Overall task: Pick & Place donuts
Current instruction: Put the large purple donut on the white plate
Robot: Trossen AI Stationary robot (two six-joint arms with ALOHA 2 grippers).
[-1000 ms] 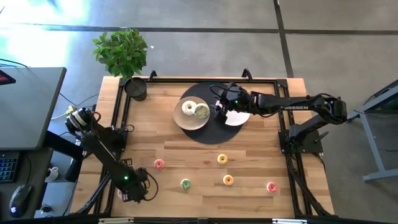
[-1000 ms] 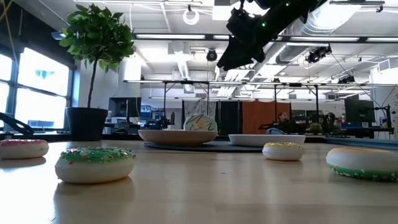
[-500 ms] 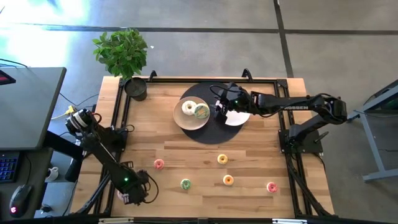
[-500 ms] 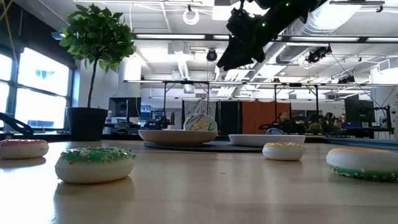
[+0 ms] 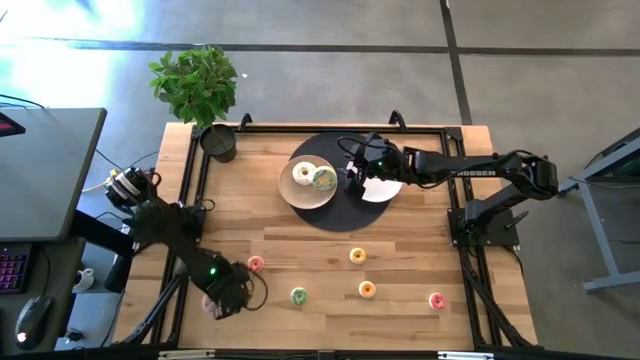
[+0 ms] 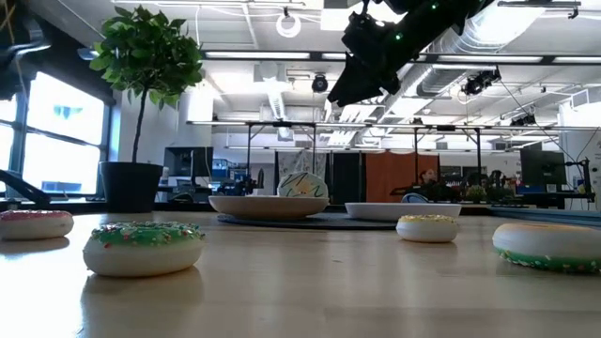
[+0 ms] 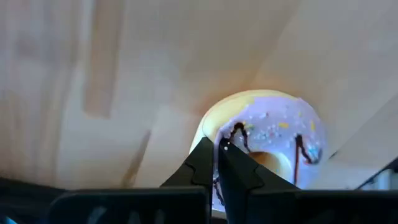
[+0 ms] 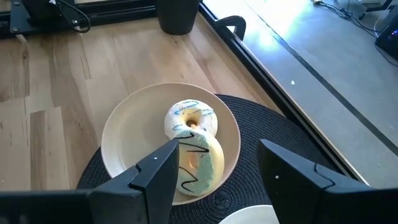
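Note:
I should keep carrying the donut until it rests on the cream plate's near part (image 5: 308, 198), because that part is free and my left gripper is pinching the pale-iced donut's ring (image 7: 247, 124).
My left gripper (image 5: 226, 298) is low over the table's near left part, fingers shut (image 7: 222, 151). Between its tips a donut with pale icing, sprinkles and brown drizzle (image 7: 273, 134) is held off the wood (image 5: 208, 308). My right gripper (image 5: 352, 178) hangs open (image 8: 217, 180) over the black mat (image 5: 335, 212), beside the cream plate (image 8: 124, 140). That plate holds a white donut lying flat (image 8: 190, 118) and a green-streaked one (image 8: 202, 163) leaning on it. Several more donuts lie loose on the table: pink (image 5: 255, 264), yellow (image 5: 357, 256), green (image 5: 298, 296). My left gripper's shut fingertips (image 7: 225, 144) stand at the near rim (image 7: 211, 127) of the pale-iced donut, coming from above at a slant. They touch it. My left gripper holds the donut up off the table.
An orange donut (image 5: 367, 290) and a pink one (image 5: 436, 300) lie near the front right. A white plate (image 5: 385, 190) sits on the mat under my right arm. A potted plant (image 5: 218, 142) stands at the far left corner. A black frame rail (image 5: 195, 180) runs along the left edge.
My left arm has swung toward the table's right edge and a little away from the near edge, carrying its gripper closer to the pink donut. My right arm has kept still.

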